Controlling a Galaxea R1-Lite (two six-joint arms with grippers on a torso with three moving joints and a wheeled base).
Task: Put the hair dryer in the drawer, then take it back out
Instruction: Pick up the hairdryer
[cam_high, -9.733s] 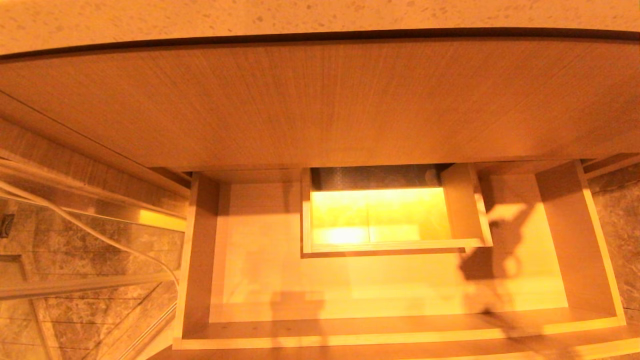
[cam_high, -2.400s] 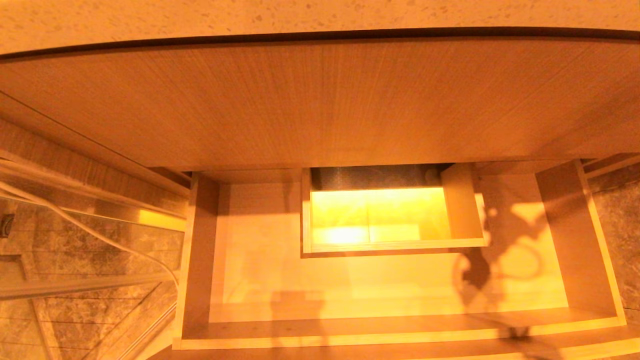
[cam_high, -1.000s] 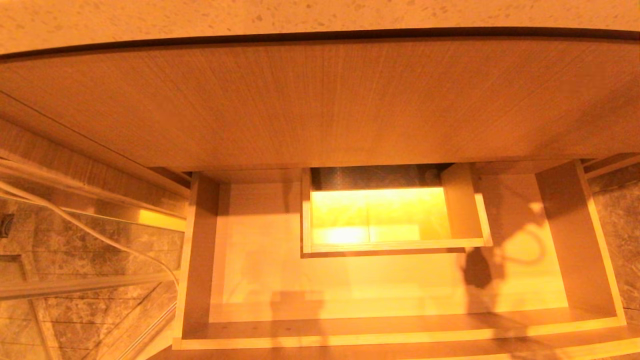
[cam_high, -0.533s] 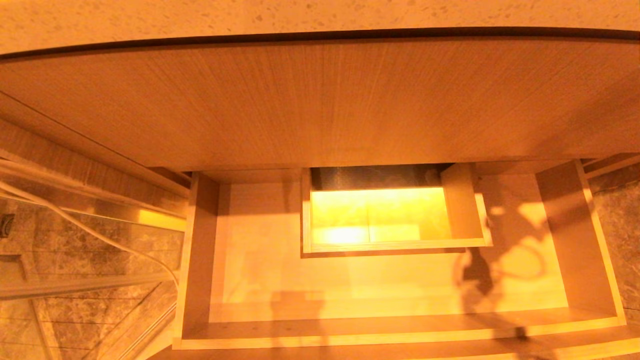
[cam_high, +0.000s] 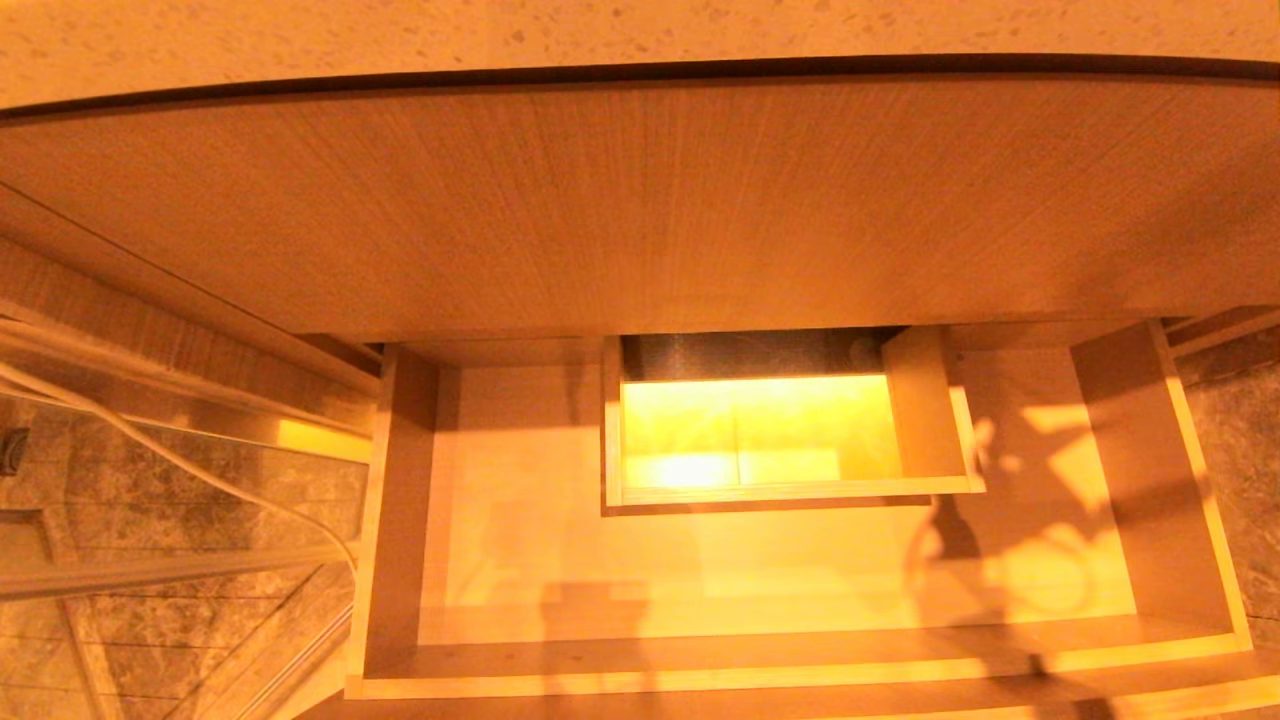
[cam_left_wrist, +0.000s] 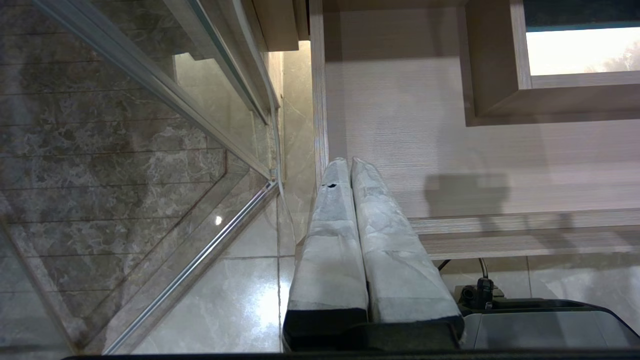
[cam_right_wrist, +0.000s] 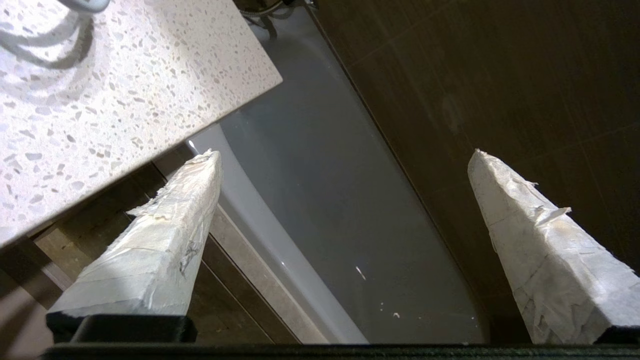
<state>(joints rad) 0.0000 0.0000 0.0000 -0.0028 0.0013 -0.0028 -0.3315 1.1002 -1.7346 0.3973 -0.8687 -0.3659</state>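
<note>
The open fingers of the robot's right gripper slant past the countertop's corner (cam_right_wrist: 279, 80) over the tub, so the robot should turn them back toward the hair dryer, square to the countertop's edge (cam_right_wrist: 90, 193).
The drawer (cam_high: 800, 665) stands pulled out below me, and its pale floor (cam_left_wrist: 400, 125) holds nothing. At its mid-back is a boxed cut-out (cam_high: 790, 440). The hair dryer is not in the head view. In the right wrist view only a pale rounded thing (cam_right_wrist: 82, 4) above the looped grey shadow of a cord (cam_right_wrist: 45, 47) shows, on the speckled countertop (cam_right_wrist: 100, 100). My right gripper (cam_right_wrist: 345, 152) is open and empty, past that countertop's corner. My left gripper (cam_left_wrist: 350, 162) is shut and empty, near the drawer's left front corner. Neither gripper shows in the head view.
A tall wood panel (cam_high: 640, 200) rises above the drawer under the counter edge (cam_high: 600, 25). A glass partition (cam_high: 150, 480), marble tiles and a white cable (cam_high: 200, 470) are to the left. A grey-white tub (cam_right_wrist: 325, 200) lies beyond the right fingers.
The arm's shadow on the right part of the drawer floor has shifted and changed shape. The drawer has not moved, and nothing has come into it.
</note>
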